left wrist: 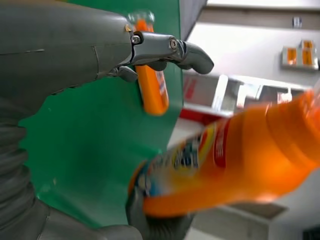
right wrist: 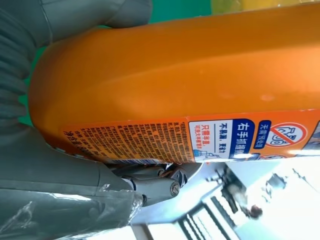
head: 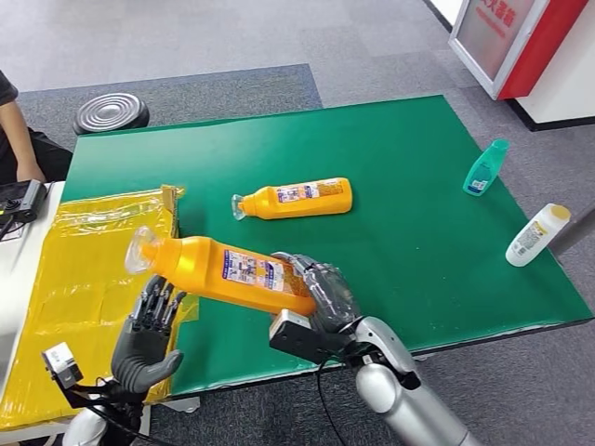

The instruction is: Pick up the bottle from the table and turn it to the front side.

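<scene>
The orange bottle (head: 223,272) will lie with its logo up when the robot turns it over, because the small-print label (head: 254,270) faces up and a colourful logo is underneath.
My right hand (head: 319,288) grips the base end of an orange bottle (head: 224,269) and holds it lying sideways above the table's near edge, clear cap toward the left. Close up, the bottle (right wrist: 181,85) shows its small-print label face, with my fingers (right wrist: 158,186) under it. My left hand (head: 144,342) hovers just below the bottle's neck, fingers spread, holding nothing. In the left wrist view the held bottle (left wrist: 234,160) is near my left hand (left wrist: 56,50). A second orange bottle (head: 295,198) lies flat on the green table (head: 421,186).
A box wrapped in yellow tape sits (head: 77,279) on the table's left part. A teal bottle (head: 485,167) and a white bottle with a yellow cap (head: 536,234) stand at the right edge. A person (head: 18,139) sits at the far left beside a round black stool (head: 111,112).
</scene>
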Controlling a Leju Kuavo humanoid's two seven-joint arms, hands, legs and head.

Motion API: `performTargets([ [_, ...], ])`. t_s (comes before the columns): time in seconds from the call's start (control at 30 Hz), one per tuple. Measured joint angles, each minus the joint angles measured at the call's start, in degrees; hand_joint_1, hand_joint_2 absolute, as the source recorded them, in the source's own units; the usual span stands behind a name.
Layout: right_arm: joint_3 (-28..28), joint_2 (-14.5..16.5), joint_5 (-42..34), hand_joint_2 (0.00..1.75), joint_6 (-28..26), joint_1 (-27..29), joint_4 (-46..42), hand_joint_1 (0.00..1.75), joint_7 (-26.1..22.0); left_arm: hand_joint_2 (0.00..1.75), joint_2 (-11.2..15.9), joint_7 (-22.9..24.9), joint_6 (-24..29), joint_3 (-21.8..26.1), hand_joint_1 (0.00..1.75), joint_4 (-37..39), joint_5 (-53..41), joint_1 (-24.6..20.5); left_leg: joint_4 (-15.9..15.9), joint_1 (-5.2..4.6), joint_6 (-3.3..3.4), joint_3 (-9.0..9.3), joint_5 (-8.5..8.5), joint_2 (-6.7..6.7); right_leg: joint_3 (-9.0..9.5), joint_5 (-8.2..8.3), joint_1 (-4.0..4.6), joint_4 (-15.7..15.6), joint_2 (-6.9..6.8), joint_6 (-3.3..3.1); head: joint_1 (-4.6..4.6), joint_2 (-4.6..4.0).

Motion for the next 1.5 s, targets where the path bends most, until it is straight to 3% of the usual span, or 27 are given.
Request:
performTargets([
  [0.2,1.5,5.1,3.0,1.75,-7.6,-1.1,6.9,1.75,-3.0,1.75,2.1,3.2,-3.7,-7.9,0.0,-2.3,8.8,-1.5,0.0,0.05,-0.01,-0.01,0.01,0.0,0.0,0.01,0.05,0.0,0.0,-0.02,0.01,0.01],
  [0.4,2.8,8.0,5.7,1.75,-13.1,-1.8,11.1,1.75,-5.1,1.75,3.3,4.3,-4.3,-11.6,0.0,-3.1,14.1,-2.9,0.0,0.05,-0.01,-0.02,0.0,0.0,-0.01,0.01,0.05,0.0,0.0,-0.02,0.01,-0.01],
  [1.13,3.6,9.2,5.8,1.75,-14.2,-2.2,14.1,1.75,-5.6,1.75,4.5,4.5,-3.5,-13.0,0.0,-3.1,15.3,-3.1,0.0,0.05,-0.01,-0.02,0.0,0.0,-0.03,0.0,0.05,0.0,0.0,-0.03,-0.01,0.01],
  [1.5,7.4,9.0,6.1,1.75,-15.1,0.1,14.1,1.75,-7.7,1.75,1.6,7.6,-1.3,-10.8,0.0,-3.1,23.0,-2.7,0.0,0.05,-0.02,-0.07,-0.02,0.0,-0.06,-0.02,0.05,0.0,0.0,-0.02,0.0,-0.01],
])
